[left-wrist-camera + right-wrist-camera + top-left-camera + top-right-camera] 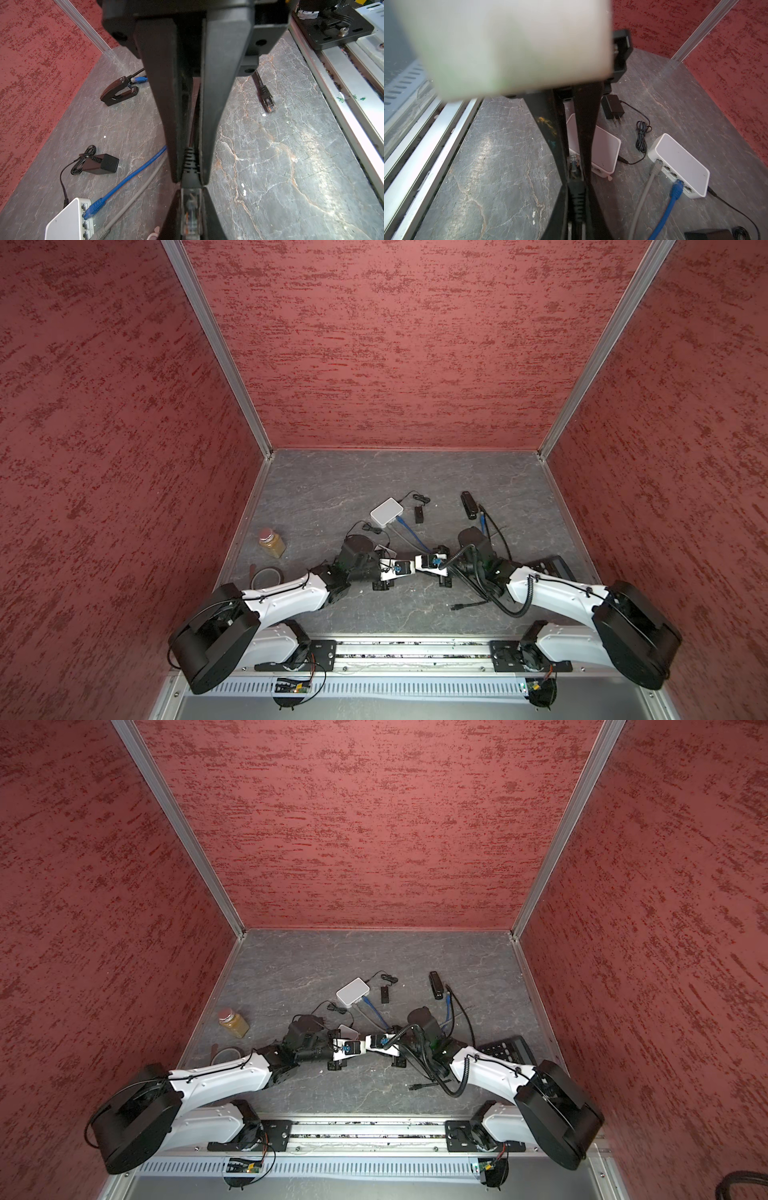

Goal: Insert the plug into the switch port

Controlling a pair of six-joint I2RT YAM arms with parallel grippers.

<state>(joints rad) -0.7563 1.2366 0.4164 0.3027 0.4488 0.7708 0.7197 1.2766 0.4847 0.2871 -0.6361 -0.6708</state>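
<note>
My left gripper covers the clear connector [191, 212] that must enter the port, so it should open and steady the pale box for my right gripper's plug.
The plug [191, 214] is a clear connector with a black ribbed boot [577, 199] on a black cable, held above the table. My left gripper [191, 193] is shut on the clear connector. Tip to tip with it, my right gripper [576, 187] is shut on the boot. In both top views the two grippers meet at mid-table [415, 566]. The white switch [386, 512] lies farther back, its port side [675, 176] facing the arms. A blue cable [677, 188] and a grey cable [656, 167] sit in two of its ports.
A second pale box [604, 149] lies just behind the grippers. Also on the table are a loose black cable end [269, 104], a black stapler [468, 506], a black power adapter [419, 514], a jar [272, 543], a tape roll [266, 576] and a keypad [557, 566].
</note>
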